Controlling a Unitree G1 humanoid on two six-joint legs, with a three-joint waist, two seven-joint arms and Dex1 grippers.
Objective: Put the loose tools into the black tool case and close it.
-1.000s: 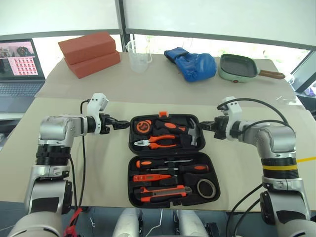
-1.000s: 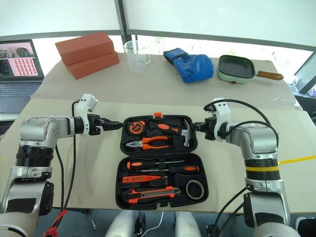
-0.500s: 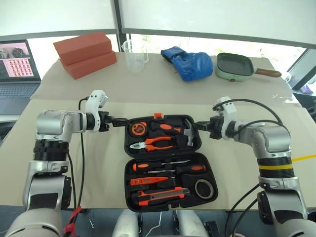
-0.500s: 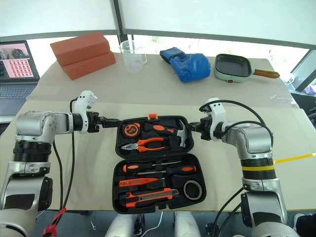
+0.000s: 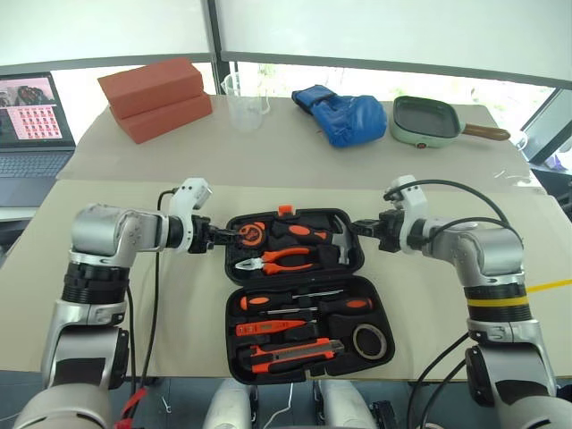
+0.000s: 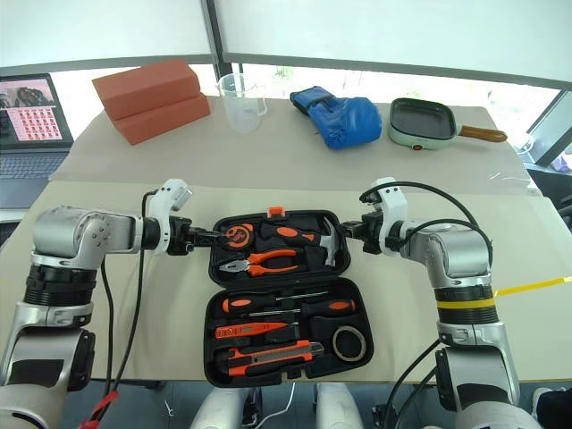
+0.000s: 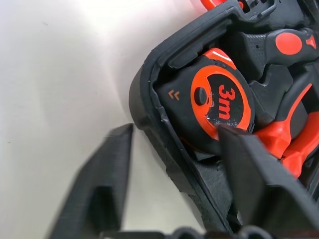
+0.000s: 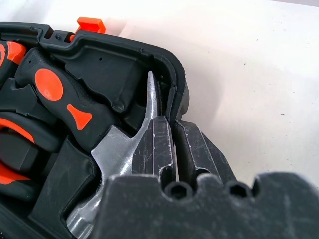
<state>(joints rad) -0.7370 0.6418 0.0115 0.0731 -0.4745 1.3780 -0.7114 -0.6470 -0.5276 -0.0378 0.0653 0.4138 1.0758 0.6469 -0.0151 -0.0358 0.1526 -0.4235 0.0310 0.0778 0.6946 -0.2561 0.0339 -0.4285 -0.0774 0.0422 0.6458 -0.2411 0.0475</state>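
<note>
The orange latch [image 5: 285,210] should swing around to the case's near edge when I fold the case's far half over, because the latch is opposite the hinge seam [image 5: 299,282].
The black tool case [image 5: 234,315] lies open on the table. Its near half holds two screwdrivers [image 5: 268,298], a slim tester [image 5: 268,326], a utility knife [image 5: 290,351] and a grey tape roll [image 5: 373,340]. The far half holds a tape measure [image 7: 219,99], pliers [image 5: 281,259] and a hammer [image 8: 114,144]. My left gripper [image 5: 228,234] is open astride the far half's left corner rim, one finger outside and one by the tape measure. On the far half's right rim, beside the hammer head, my right gripper [image 5: 357,228] is shut.
Two red bricks [image 5: 161,96], a clear beaker [image 5: 248,100], a blue glove [image 5: 344,114] and a green pan [image 5: 429,121] stand along the back of the table. A laptop [image 5: 36,121] sits at the far left.
My left gripper has moved right onto the case's far-left corner, and its fingers have opened astride the rim. The right gripper has stayed put.
</note>
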